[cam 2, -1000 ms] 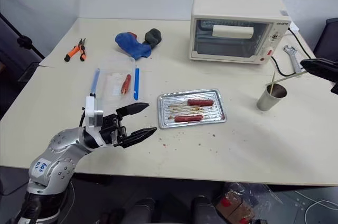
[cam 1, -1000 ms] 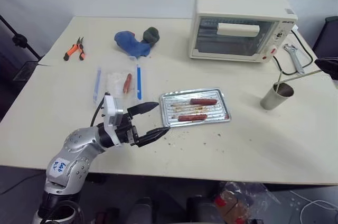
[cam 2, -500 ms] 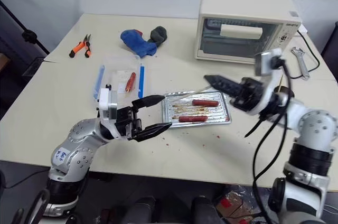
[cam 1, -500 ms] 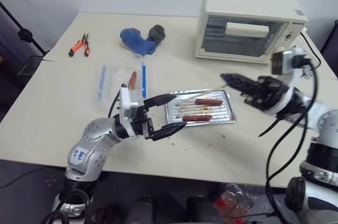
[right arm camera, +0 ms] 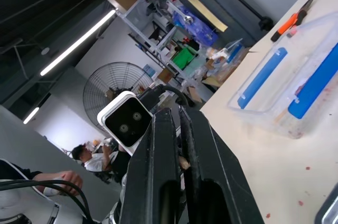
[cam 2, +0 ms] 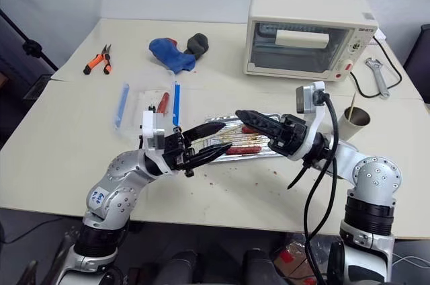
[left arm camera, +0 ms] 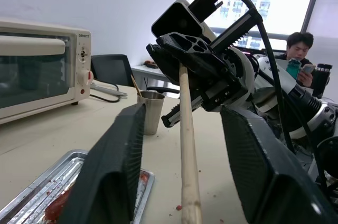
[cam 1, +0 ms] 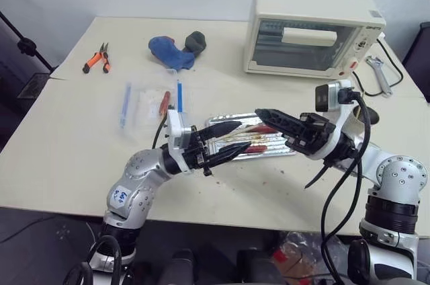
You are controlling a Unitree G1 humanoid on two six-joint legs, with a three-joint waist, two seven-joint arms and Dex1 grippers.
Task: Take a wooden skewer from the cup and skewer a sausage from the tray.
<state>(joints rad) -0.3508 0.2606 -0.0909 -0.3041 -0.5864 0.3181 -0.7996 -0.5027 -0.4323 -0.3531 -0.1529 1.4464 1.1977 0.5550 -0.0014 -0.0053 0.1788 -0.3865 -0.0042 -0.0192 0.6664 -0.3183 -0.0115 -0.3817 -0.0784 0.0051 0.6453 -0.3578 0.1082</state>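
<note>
Next, I take the wooden skewer (left arm camera: 188, 145) with my left gripper, because it is in my right gripper above the tray. That will free my right gripper to grab the near sausage (cam 2: 244, 150).
My right gripper (cam 1: 261, 112) is shut on the wooden skewer (left arm camera: 187, 145) and holds it over the tray (cam 1: 281, 151), pointing toward my left gripper (cam 1: 233, 139). The left gripper is open, and the skewer runs between its fingers (left arm camera: 113, 171) with a gap on each side. In the right wrist view the right gripper (right arm camera: 178, 129) shows its fingers pressed together on the stick. Two sausages lie on the tray just below the grippers. The cup (cam 2: 354, 121) stands on the table behind my right arm, with another stick in it.
A toaster oven (cam 1: 312, 29) stands at the back right with a wrench (cam 1: 376, 73) beside it. A clear plastic box with blue edges (cam 1: 151, 100), a blue glove (cam 1: 168, 53) and orange pliers (cam 1: 94, 60) lie to the left. A person (left arm camera: 298, 49) sits in the background.
My right gripper has swung left and down with the skewer to meet the left gripper. The left gripper has shifted right over the tray and narrowed around the stick.
</note>
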